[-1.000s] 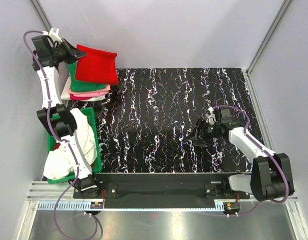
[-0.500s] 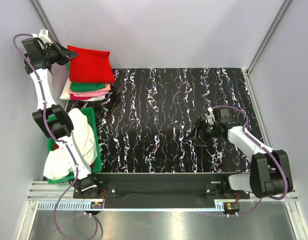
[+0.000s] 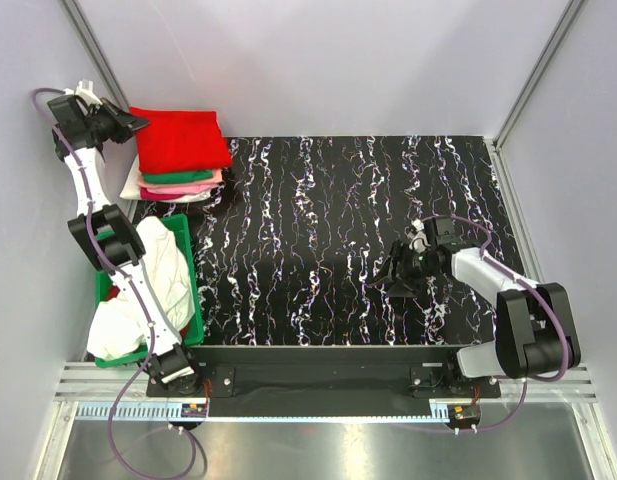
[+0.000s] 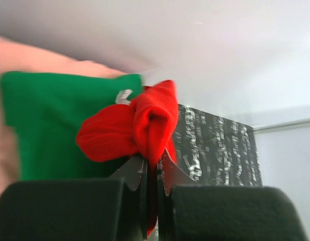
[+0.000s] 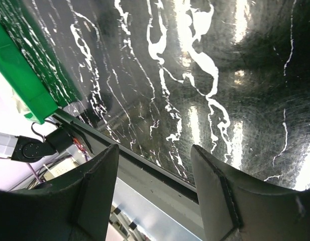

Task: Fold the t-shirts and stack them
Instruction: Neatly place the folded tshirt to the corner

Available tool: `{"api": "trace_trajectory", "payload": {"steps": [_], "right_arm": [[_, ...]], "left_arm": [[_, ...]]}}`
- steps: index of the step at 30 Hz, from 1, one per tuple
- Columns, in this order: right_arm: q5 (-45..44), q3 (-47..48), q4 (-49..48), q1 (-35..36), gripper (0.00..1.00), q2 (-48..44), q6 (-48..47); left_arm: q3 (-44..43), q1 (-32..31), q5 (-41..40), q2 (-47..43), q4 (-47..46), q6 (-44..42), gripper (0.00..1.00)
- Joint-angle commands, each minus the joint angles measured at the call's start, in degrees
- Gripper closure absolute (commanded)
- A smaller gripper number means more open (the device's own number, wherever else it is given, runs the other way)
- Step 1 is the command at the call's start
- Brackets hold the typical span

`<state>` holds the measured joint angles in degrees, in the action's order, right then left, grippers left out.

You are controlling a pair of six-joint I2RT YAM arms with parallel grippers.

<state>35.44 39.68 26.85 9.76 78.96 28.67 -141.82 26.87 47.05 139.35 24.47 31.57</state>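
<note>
The red t-shirt (image 3: 183, 140) lies folded on top of the stack, so my left gripper keeps pulling the bunched edge over the green t-shirt (image 4: 59, 115) and lets go of it there.
A folded bright red t-shirt (image 3: 180, 138) lies on top of a stack at the table's far left corner. Under it show the edges of a green t-shirt (image 3: 175, 177), a pink one (image 3: 188, 187) and a white one (image 3: 153, 194). My left gripper (image 3: 129, 122) is at the red shirt's left edge, shut on it. In the left wrist view the red cloth (image 4: 139, 125) bunches between the shut jaws of the left gripper (image 4: 153, 168), with the green shirt (image 4: 49, 125) behind. My right gripper (image 3: 392, 272) hangs open over the table's right half, and the right wrist view shows the right gripper (image 5: 155, 168) with nothing between its fingers.
A green plastic bin (image 3: 184, 228) sits at the near left, with white cloth (image 3: 158, 270) heaped in it; its corner (image 5: 19, 80) shows in the right wrist view. The black marbled table (image 3: 318, 220) spans the middle. Grey walls close the back and both sides.
My left gripper has carried the red shirt left and down, and it now sits squarer on the stack. The right gripper has lowered slightly, still open.
</note>
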Motion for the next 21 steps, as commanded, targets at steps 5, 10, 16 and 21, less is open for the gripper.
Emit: {"api": "trace_trajectory", "payload": {"steps": [5, 10, 16, 21], "right_arm": [[0.3, 0.1, -3.6, 0.3, 0.34, 3.3, 0.6], [1.0, -0.7, -6.5, 0.3, 0.34, 6.5, 1.4], [1.9, -0.4, -8.7, 0.3, 0.34, 10.0, 1.6], [2.0, -0.1, -10.5, 0.3, 0.34, 12.6, 1.7]], "left_arm": [[-7.3, 3.4, -3.2, 4.1, -6.3, 1.5, 0.99], [-7.6, 4.4, -7.6, 6.0, -5.9, 0.7, 0.99], [-3.7, 4.5, -14.7, 4.8, -10.1, -1.4, 0.96], [-3.0, 4.4, -20.9, 5.9, -10.8, -3.1, 0.93]]}}
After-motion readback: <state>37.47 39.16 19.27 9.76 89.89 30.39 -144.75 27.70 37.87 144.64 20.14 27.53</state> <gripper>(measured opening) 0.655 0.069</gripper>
